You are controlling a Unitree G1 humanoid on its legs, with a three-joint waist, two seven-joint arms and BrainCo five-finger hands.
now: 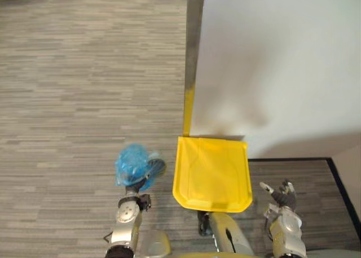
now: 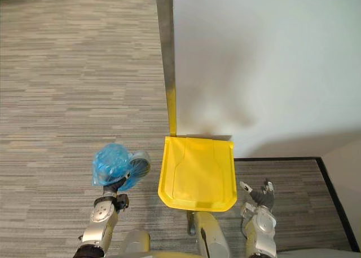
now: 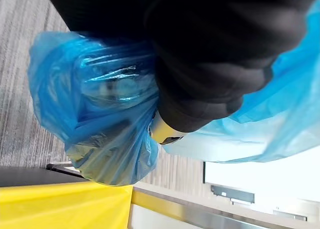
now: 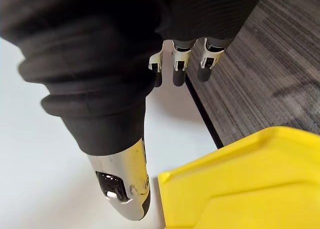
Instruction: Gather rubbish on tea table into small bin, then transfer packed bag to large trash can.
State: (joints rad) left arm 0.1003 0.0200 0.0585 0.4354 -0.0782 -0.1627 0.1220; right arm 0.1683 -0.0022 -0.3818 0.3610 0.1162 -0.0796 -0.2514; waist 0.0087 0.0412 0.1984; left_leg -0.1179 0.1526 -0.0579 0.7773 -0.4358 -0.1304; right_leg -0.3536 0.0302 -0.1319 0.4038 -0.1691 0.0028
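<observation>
I expect the yellow lid (image 1: 213,174) to swing up toward the wall when I lift it: its straight back edge (image 1: 213,138) touches the wall, its rounded edge faces me.
A packed blue plastic bag (image 1: 132,165) hangs above the carpet just left of the large yellow trash can (image 1: 213,173), whose lid lies flat and closed. My left hand (image 1: 134,189) is under the bag and shut on its bunched plastic; in the left wrist view the bag (image 3: 95,114) wraps round the hand's dark cover (image 3: 210,64). To the right of the can, my right hand (image 1: 282,195) is open and holds nothing. The right wrist view has its fingers (image 4: 177,64) relaxed and its thumb apart, beside the can's yellow lid (image 4: 250,189).
A white wall (image 1: 282,61) rises right behind the can, with a metal post (image 1: 193,44) at its left edge and a black strip (image 1: 287,159) along its foot. Grey carpet (image 1: 73,100) spreads to the left and ahead.
</observation>
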